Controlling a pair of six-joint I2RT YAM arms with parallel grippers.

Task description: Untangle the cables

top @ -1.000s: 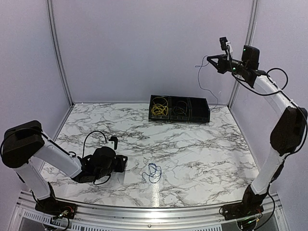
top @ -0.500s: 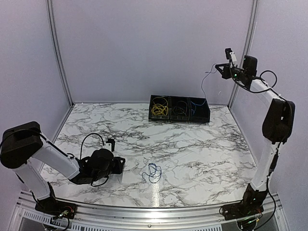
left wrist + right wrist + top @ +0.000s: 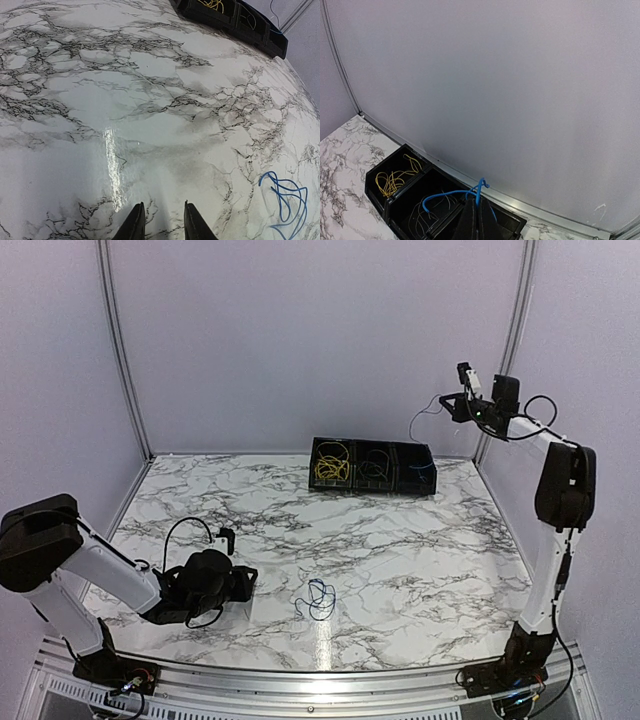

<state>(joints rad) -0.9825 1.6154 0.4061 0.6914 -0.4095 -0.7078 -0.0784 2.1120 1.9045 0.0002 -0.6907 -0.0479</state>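
The blue cable is hanging clear of the other wires. My right gripper should go on lowering it toward the compartment with blue wire until it rests inside.
My right gripper is high at the back right, above the black tray. It is shut on a blue cable, whose thin strand hangs free beside it, with blue wire lying in the tray's right compartment. The yellow cable lies in the left compartment and dark thin wires in the middle one. Another blue cable lies looped on the marble, also in the left wrist view. My left gripper is open and empty, low over the table, left of that loop.
The three-compartment tray stands against the back wall and also shows in the left wrist view and the right wrist view. Metal frame posts run up both back corners. The left arm's own black cable arcs above its wrist.
My right gripper has come down and back toward the right post with the blue cable, and the strand has risen off the table. My left gripper has drawn slightly left.
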